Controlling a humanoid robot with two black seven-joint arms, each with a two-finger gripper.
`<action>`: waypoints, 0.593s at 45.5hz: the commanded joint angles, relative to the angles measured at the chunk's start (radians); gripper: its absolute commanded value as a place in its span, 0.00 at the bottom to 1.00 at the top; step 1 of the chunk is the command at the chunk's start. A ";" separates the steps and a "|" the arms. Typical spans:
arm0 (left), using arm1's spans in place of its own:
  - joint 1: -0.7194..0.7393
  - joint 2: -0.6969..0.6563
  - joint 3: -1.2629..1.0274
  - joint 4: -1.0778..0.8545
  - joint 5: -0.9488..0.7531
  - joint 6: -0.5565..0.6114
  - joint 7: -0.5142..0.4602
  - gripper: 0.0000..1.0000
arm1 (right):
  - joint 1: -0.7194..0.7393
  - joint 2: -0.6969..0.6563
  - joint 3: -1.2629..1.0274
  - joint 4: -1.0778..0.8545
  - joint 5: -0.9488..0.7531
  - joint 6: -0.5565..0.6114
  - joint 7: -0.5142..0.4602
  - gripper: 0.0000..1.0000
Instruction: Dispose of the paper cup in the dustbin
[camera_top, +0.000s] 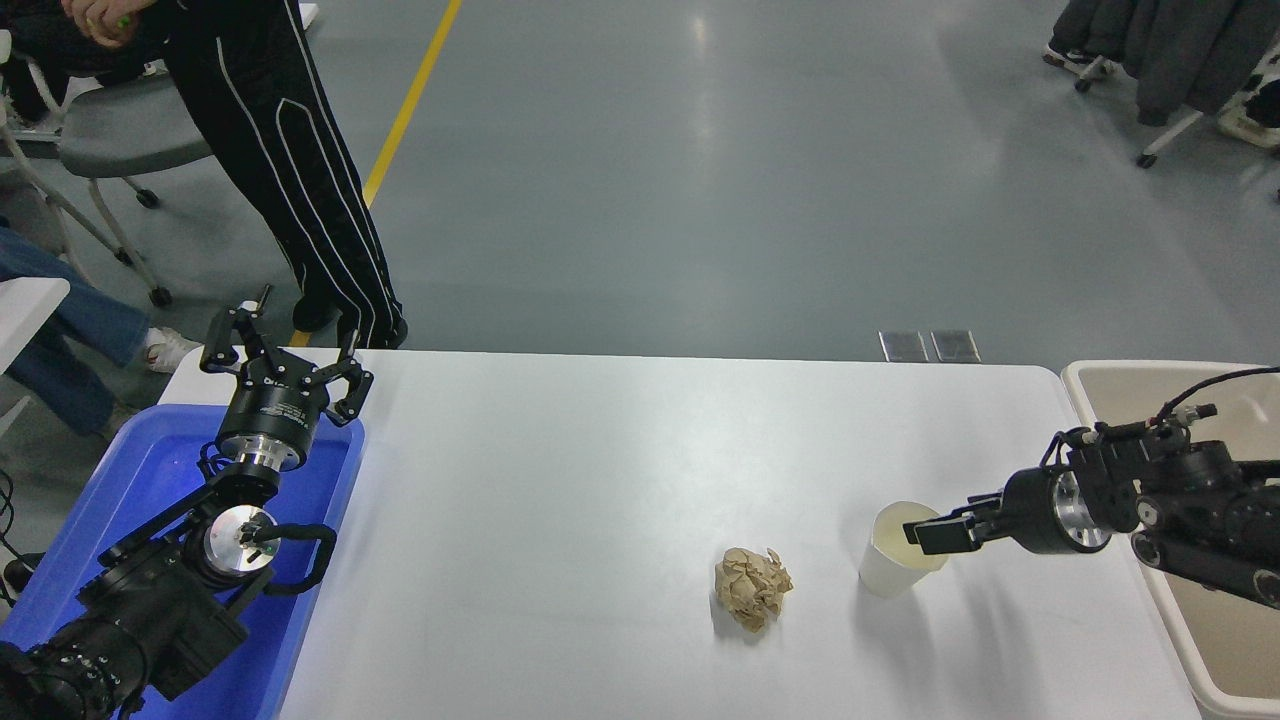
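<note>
The robot should expect an empty cup when it lifts the cup, because only the paper cup's plain cream (887, 574) inside (895, 534) shows in the cup's opening.
The paper cup (886, 568) stands upright on the white table (560, 480) at the front right, its cream inside showing. My right gripper (940, 528) reaches in from the right at the level of the cup's rim. Its fingers are slightly apart at the cup's right rim, and one fingertip (932, 536) lies over the cup's mouth. The cup is not lifted. The beige dustbin (1078, 386) stands off the table's right end, under my right arm. My left gripper (285, 345) is parked open above the blue tray at the left.
A crumpled brown paper ball (752, 588) lies left of the cup. A bright blue tray (150, 470) sits at the table's left end. A person (300, 200) stands beyond the far left corner beside a grey chair (120, 135).
</note>
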 joint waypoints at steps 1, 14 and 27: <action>0.000 0.000 0.000 0.000 0.000 0.000 0.000 1.00 | -0.011 0.019 -0.009 -0.025 -0.003 -0.016 0.028 0.84; 0.000 0.000 0.000 0.000 0.000 0.000 0.000 1.00 | 0.001 0.017 -0.037 -0.028 -0.006 -0.039 0.087 0.00; 0.000 0.000 0.000 0.000 0.000 0.000 0.000 1.00 | 0.012 0.017 -0.052 -0.035 -0.006 -0.058 0.087 0.00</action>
